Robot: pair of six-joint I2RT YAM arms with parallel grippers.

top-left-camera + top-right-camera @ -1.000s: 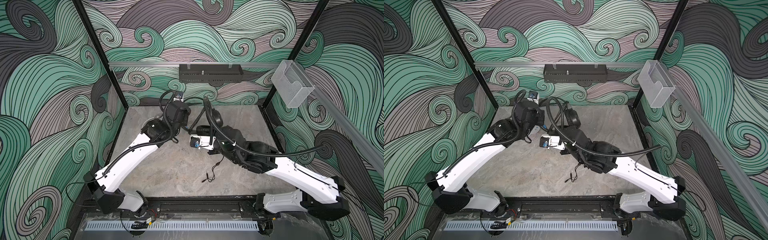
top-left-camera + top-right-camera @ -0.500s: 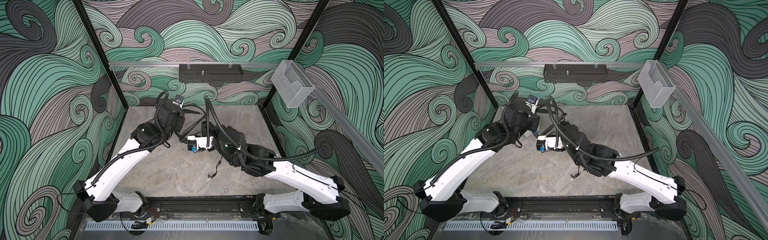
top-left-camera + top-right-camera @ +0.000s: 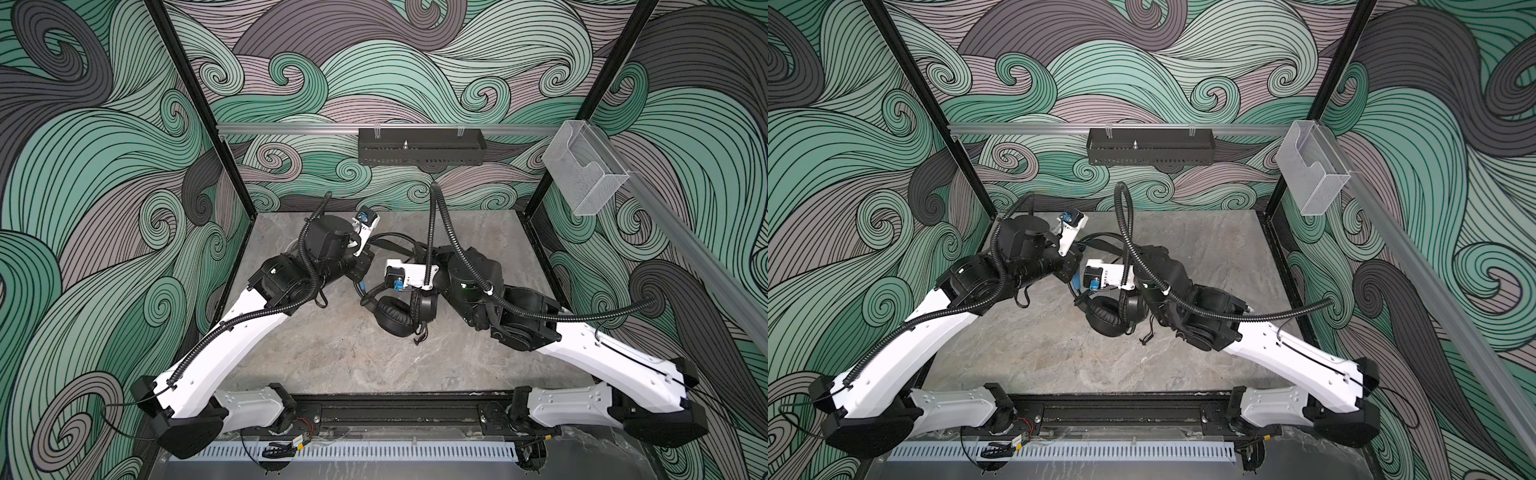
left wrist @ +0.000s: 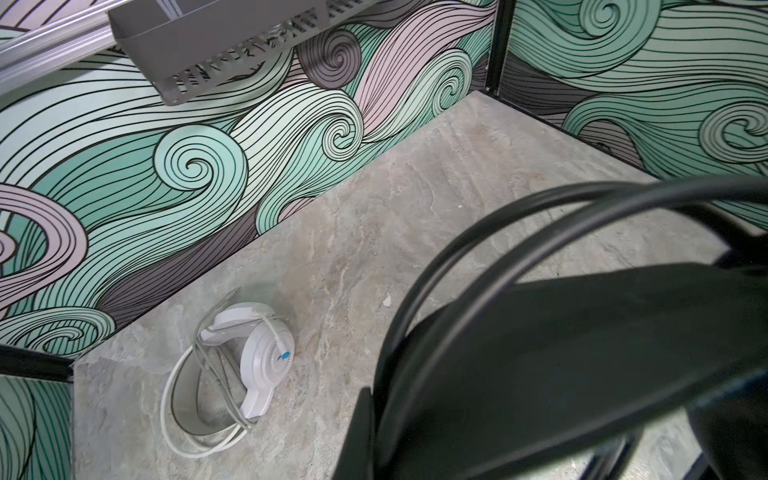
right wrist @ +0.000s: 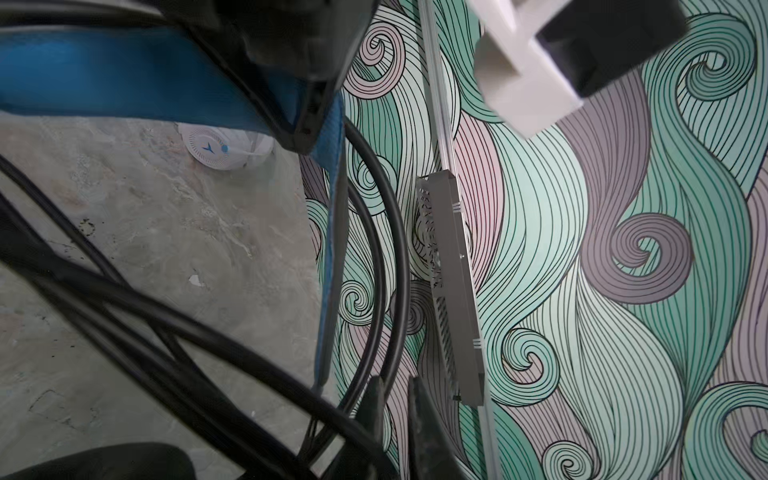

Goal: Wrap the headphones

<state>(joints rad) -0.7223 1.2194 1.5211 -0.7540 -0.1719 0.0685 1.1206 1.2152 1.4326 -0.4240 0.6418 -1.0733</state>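
Observation:
The earcups (image 3: 395,316) hang low and the cord's loose end (image 3: 1145,340) dangles next to them, so my left gripper should raise the headphones while my right gripper takes the cord's loose end.
The black headphones (image 3: 395,318) (image 3: 1106,318), with blue headband lining (image 5: 124,83), hang between my two arms in both top views, earcups low over the table. My left gripper (image 3: 360,270) (image 3: 1073,266) is shut on their headband. One of its fingers (image 4: 360,436) shows beside the band. My right gripper (image 5: 395,399) stands a narrow gap apart, with the black cord (image 5: 397,291) running in between its tips. The cord's loose end (image 3: 419,337) dangles near the earcups. The white headphones (image 4: 257,357) (image 5: 208,147) lie wrapped in their pale cord in the back left corner.
A black perforated tray (image 3: 420,145) hangs on the back wall rail. On the right rail sits a silver wire-mesh holder (image 3: 584,174). Black cage posts stand at the back corners of the grey stone table (image 3: 332,361).
My left gripper has pulled the headband toward the front. The earcups have come into view under my right wrist. The dangling cord end has risen a little. My right jaws have parted slightly.

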